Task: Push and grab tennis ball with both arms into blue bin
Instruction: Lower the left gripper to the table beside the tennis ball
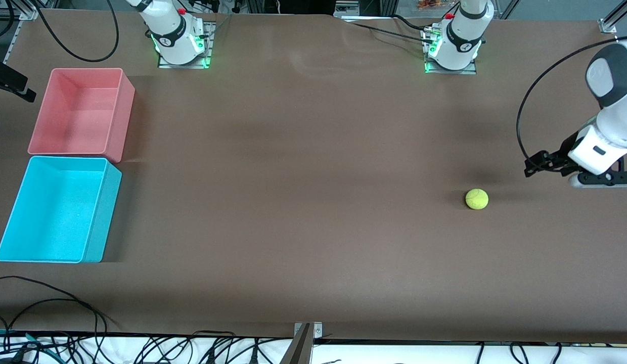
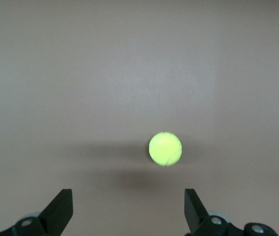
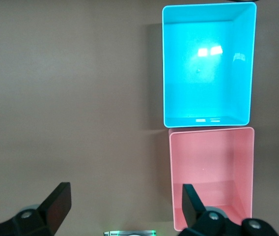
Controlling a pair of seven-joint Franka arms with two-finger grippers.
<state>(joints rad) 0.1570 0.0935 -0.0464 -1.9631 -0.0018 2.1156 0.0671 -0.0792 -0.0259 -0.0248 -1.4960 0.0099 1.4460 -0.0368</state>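
I expect the tennis ball (image 1: 477,199) to roll on ahead of my left gripper when I push, because the brown table (image 1: 299,182) is flat and clear toward the bins.
The tennis ball (image 1: 477,198) lies on the brown table toward the left arm's end. It also shows in the left wrist view (image 2: 165,148), ahead of the open fingers and apart from them. My left gripper (image 1: 529,169) (image 2: 128,197) is open and empty, well above the table beside the ball, closer to the left arm's end. The blue bin (image 1: 55,212) stands empty at the right arm's end and shows in the right wrist view (image 3: 206,69). My right gripper (image 3: 125,194) is open and empty, high over the table near its own base; its fingers show at the left edge of the front view.
An empty pink bin (image 1: 76,116) (image 3: 210,172) stands against the blue bin, farther from the front camera. Cables (image 1: 50,303) and a metal bracket (image 1: 304,344) lie along the near edge.
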